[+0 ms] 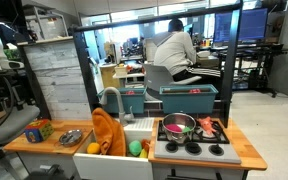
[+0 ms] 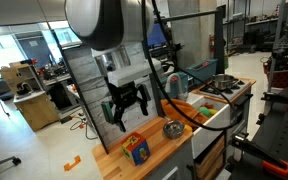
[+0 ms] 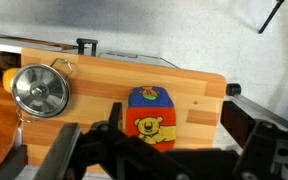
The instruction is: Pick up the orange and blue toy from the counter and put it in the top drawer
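Observation:
The orange and blue toy (image 3: 151, 116) is away from the strainer (image 3: 41, 91) and lined up with my open fingers. My gripper should keep going down until the fingers are on both sides of the toy.
The orange and blue toy (image 2: 136, 148) is a small block with a yellow bear on its red-orange face. It lies on the wooden counter (image 2: 154, 150) near the end. It also shows in the wrist view (image 3: 151, 113) and in an exterior view (image 1: 37, 130). My gripper (image 2: 127, 108) hangs open and empty just above the toy. In the wrist view its fingers (image 3: 159, 148) stand on either side of the toy without touching it. A grey-white wood-plank panel stands behind the counter.
A round metal pot with a lid (image 3: 39, 90) lies on the counter beside the toy. An orange cloth (image 1: 108, 132) drapes over the white sink (image 1: 134, 128). Yellow and green fruits (image 1: 136, 148) lie below it. A pot (image 1: 179, 124) sits on the black stove. A person (image 1: 174, 50) sits in the background.

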Controlling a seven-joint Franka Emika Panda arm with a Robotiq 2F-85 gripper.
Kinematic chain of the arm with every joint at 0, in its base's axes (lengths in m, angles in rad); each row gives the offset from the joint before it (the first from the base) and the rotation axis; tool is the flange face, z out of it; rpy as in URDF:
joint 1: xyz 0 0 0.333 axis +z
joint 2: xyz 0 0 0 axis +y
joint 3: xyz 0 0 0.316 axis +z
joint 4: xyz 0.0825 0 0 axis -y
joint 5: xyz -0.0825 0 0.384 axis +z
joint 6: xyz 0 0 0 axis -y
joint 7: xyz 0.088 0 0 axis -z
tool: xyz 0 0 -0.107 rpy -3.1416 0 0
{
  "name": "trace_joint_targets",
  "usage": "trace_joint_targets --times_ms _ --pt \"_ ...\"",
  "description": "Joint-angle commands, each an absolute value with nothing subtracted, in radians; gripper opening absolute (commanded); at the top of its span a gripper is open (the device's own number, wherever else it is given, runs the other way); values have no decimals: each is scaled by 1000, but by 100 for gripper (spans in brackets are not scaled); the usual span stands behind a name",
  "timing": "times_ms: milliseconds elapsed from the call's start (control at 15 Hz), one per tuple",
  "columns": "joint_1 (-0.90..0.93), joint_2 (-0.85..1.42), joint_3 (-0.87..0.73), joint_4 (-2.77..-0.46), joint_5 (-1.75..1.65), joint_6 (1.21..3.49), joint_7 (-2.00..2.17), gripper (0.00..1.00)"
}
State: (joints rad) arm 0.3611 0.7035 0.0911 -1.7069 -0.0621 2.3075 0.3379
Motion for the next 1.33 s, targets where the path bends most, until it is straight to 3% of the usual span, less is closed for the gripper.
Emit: trace_joint_targets --times_ms 0,1267 --pt "408 801 24 -1618 -107 2288 446 100" --pt "418 1145 -3 -1174 -89 2093 508 100"
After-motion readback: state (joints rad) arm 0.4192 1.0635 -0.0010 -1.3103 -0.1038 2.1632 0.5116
